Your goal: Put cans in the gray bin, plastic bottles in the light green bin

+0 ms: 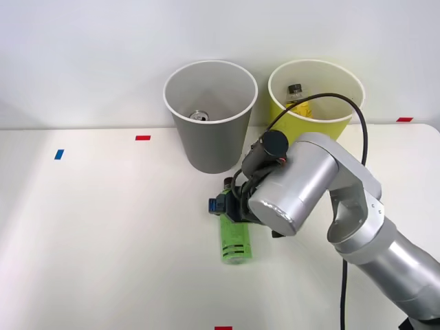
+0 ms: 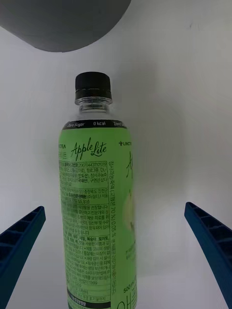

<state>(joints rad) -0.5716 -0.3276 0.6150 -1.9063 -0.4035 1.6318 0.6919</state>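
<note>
The light green bin's opening (image 1: 326,84) is much wider than the bright green bottle (image 1: 235,237). The bottle should tip over and lean on the light green bin's rim when I drop it in.
A slim bright green bottle (image 1: 235,240) with a black cap lies on the white table, its cap pointing at the gray bin (image 1: 210,117). My right gripper (image 1: 230,206) hovers over its upper half, open; in the wrist view the bottle (image 2: 96,212) lies between the two spread blue fingers (image 2: 19,241), touching neither. A can's silvery top (image 1: 199,116) shows inside the gray bin. The light green bin (image 1: 315,103) stands to its right and holds a black-capped bottle with a yellow label (image 1: 297,98).
Small tape marks lie on the table: red (image 1: 142,137), blue (image 1: 59,154), red at the far right (image 1: 404,119) and red at the front edge (image 1: 223,328). A black cable (image 1: 350,130) arcs over my arm near the light green bin.
</note>
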